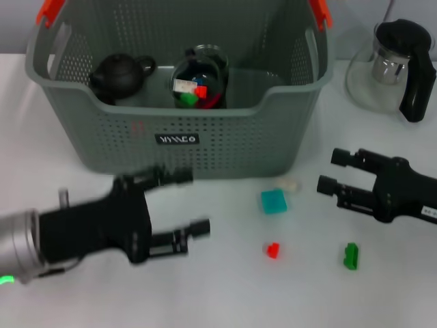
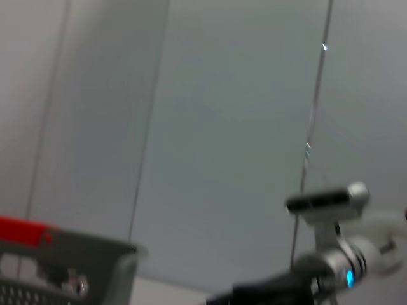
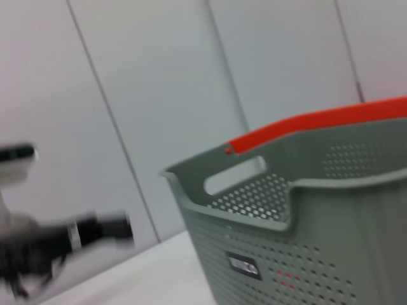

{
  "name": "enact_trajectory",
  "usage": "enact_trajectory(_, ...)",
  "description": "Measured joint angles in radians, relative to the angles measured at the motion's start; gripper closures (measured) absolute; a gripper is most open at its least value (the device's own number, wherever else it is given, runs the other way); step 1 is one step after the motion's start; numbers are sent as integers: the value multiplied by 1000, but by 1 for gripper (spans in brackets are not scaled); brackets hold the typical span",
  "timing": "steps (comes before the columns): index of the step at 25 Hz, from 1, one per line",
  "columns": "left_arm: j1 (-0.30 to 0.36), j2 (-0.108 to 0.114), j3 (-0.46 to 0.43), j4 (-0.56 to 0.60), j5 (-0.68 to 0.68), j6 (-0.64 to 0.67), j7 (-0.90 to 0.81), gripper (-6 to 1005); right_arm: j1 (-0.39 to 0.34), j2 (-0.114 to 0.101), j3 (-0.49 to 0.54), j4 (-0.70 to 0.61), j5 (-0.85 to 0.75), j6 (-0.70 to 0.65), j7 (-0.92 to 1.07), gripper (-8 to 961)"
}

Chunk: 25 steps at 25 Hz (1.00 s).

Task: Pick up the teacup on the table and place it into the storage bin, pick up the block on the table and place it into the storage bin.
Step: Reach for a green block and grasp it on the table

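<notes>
The green block (image 1: 351, 256) lies far from my left gripper and close to my right gripper, so next my left gripper backs off while my right gripper takes it.
The grey storage bin (image 1: 177, 130) stands at the back of the table; its corner shows in the left wrist view (image 2: 76, 260) and its front wall in the right wrist view (image 3: 318, 254). Inside it, the teacup (image 1: 199, 76), a clear glass cup, holds small coloured blocks. On the table in front of the bin lie a teal block (image 1: 274, 201), a red block (image 1: 273, 250) and a green block (image 1: 351, 255). My left gripper (image 1: 192, 203) is open near the bin's front, left of the teal block. Right of that block, my right gripper (image 1: 332, 171) is open, holding nothing.
A black teapot (image 1: 121, 74) sits in the bin's left part. A glass kettle with a black handle (image 1: 396, 68) stands at the back right. A small pale object (image 1: 290, 183) lies beside the teal block. Orange handles (image 1: 49, 12) top the bin's sides.
</notes>
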Motion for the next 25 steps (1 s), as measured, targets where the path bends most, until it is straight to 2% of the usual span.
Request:
enact_trajectory(3,29,-4,-8,5,65,-11,44,186,-4,-4,-6,-30,-22,-33,37,192)
enact_trajectory(7,38,-1,-55,25,149,-13,48,187,-4,-5,-7,-131,-127,-66,166,192)
enact_trajectory(13,28,2,-164,12,158,-12,59,188,27,7,-31,-399,-379,-135,457,193)
enact_trajectory(18,9,5,-214,-16,159,-12,60,188,105,2,-114,-547,-529,-184,616,193)
enact_trajectory(22,7,3,-222,-34,147,-13,61,188,187,0,-187,-578,-639,-192,681,192)
enact_trajectory(25,7,1,-236,-44,138,-14,61,188,239,8,-248,-579,-716,-189,693,192)
